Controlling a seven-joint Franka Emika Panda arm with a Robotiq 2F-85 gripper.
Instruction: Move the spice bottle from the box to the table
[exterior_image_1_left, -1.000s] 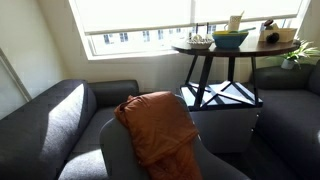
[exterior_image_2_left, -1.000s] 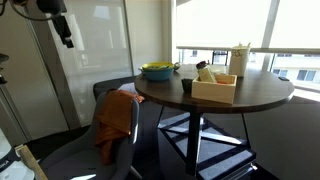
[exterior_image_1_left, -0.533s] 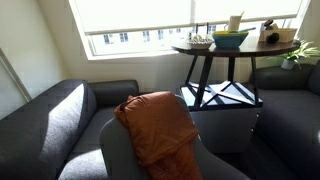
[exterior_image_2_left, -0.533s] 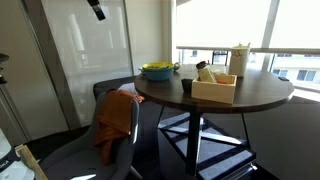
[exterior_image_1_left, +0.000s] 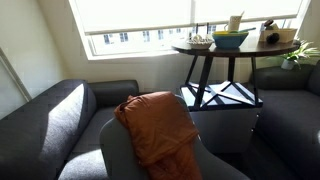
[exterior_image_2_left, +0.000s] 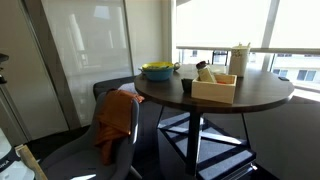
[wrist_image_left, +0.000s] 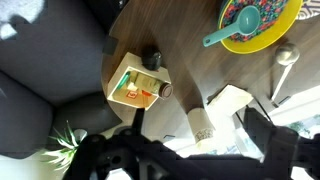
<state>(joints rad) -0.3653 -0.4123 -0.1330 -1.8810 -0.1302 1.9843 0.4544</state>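
I should turn my gripper square to the tan box (wrist_image_left: 135, 82), because it lies at a slant to my gripper's spread fingers, and come down over the spice bottle's dark cap.
The tan box (wrist_image_left: 133, 85) stands on the round dark wooden table (wrist_image_left: 190, 50) near its edge. The spice bottle (wrist_image_left: 150, 90) lies in the box, its dark cap toward the table's middle. In an exterior view the box (exterior_image_2_left: 215, 91) holds the bottle (exterior_image_2_left: 204, 72) leaning at its back on the table (exterior_image_2_left: 255, 100). The table (exterior_image_1_left: 200, 49) also shows far off in an exterior view. My gripper (wrist_image_left: 200, 150) hangs high above the table. Its dark fingers are spread wide and hold nothing. It is out of both exterior views.
A blue-green bowl (wrist_image_left: 262, 20) with yellow rim holds a teal spoon. A dark cup (wrist_image_left: 153, 60), a paper cup (wrist_image_left: 200, 125) and a white carton (wrist_image_left: 230, 102) stand near the box. An orange cloth (exterior_image_2_left: 115, 120) drapes a chair. A pale ottoman (exterior_image_1_left: 225, 120) sits under the table.
In an exterior view my gripper moved up and to the right along the top edge, then left the frame. The objects on the table have not moved.
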